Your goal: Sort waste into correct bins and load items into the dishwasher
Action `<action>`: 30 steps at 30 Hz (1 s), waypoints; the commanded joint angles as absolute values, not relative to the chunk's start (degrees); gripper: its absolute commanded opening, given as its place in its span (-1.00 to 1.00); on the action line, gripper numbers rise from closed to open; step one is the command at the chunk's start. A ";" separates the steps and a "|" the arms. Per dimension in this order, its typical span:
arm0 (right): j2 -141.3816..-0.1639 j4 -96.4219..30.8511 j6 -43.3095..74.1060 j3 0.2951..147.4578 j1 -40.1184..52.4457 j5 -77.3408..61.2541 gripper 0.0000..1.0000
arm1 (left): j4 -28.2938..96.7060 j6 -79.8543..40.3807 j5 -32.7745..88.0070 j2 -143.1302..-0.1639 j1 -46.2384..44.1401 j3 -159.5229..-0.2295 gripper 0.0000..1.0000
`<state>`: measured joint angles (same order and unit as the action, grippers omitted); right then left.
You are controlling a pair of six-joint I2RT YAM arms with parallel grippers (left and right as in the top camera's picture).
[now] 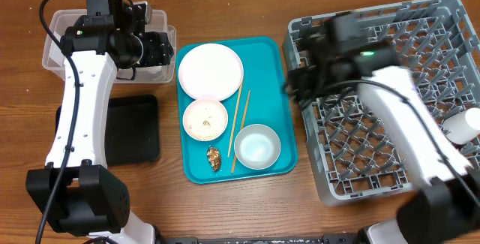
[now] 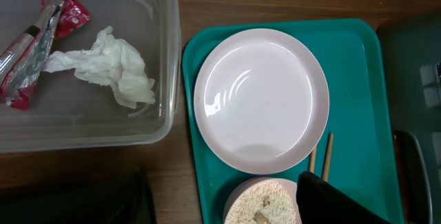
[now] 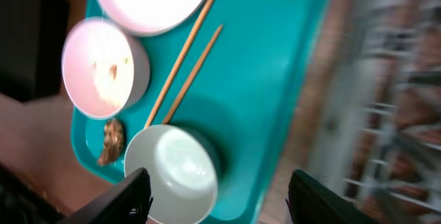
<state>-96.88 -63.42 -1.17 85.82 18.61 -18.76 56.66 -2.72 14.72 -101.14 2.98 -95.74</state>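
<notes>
I can see that the empty pale bowl's rim (image 1: 278, 140) near the rack is clear of the chopsticks, so I should carry on lowering my right gripper until its fingers close over that rim (image 1: 277, 135).
The clear tub (image 1: 56, 56) holds the red-and-white wrapper (image 2: 41, 38) and white tissue (image 2: 110, 72). The teal tray (image 1: 274, 109) carries the round plate (image 1: 211, 71), a bowl with rice grains (image 1: 205, 118), an empty pale bowl (image 1: 257, 146), the chopsticks (image 1: 240, 124) and a brown scrap (image 1: 214, 158). My left gripper (image 1: 154, 49) is open and empty over the tub's right edge; its wrist view shows the plate (image 2: 262, 100) and rice bowl (image 2: 265, 203). My right gripper (image 3: 224, 196) is open and empty above the tray's right side, near the empty bowl (image 3: 176, 176). A white cup (image 1: 461, 126) lies in the grey dish rack (image 1: 390, 86).
The black tray (image 1: 131, 128) lies left of the teal tray, below the tub. The dish rack fills the right side and is blurred in the right wrist view (image 3: 393, 100). Bare wood shows between the teal tray and the rack.
</notes>
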 commanded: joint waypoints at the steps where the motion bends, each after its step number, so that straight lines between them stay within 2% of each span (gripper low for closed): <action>1: -102.24 -63.29 1.56 86.19 23.14 -15.75 0.31 | 57.04 -1.45 14.59 -100.84 2.55 -96.49 0.46; 9: -111.90 -63.68 6.57 85.91 29.63 -12.95 0.30 | 57.17 -1.43 14.59 -100.84 2.55 -96.49 0.46; 17: -116.62 -65.04 9.04 83.61 31.18 -9.67 0.28 | 57.17 -1.43 14.57 -100.84 2.55 -96.49 0.46; 20: -116.71 -65.01 9.04 82.41 31.18 -9.67 0.07 | 57.14 -1.43 14.57 -100.84 2.55 -96.49 0.46; 21: -116.71 -65.01 9.06 82.17 31.16 -9.67 -0.08 | 57.14 -1.43 14.57 -100.84 2.55 -96.49 0.46; 22: -116.71 -65.01 9.06 81.97 31.16 -9.67 -0.34 | 57.14 -1.43 14.57 -100.84 2.55 -96.49 0.46; 24: -116.71 -65.04 9.08 81.78 31.16 -9.65 -0.60 | 57.14 -1.43 14.57 -100.84 2.55 -96.49 0.46; 27: -116.68 -64.93 9.06 81.84 31.16 -9.61 -0.78 | 57.14 -1.43 14.59 -100.84 2.55 -96.47 0.46; 28: -116.68 -64.82 9.08 82.32 31.16 -9.45 -0.92 | 57.14 -1.43 14.59 -100.84 2.55 -96.49 0.46; 30: -116.22 -65.06 9.10 83.96 31.09 -9.17 -0.92 | 57.14 -1.43 14.57 -100.84 2.55 -96.49 0.45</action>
<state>-116.55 -65.14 9.13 82.11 30.94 -10.02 57.23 -2.72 14.72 -101.14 2.98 -95.74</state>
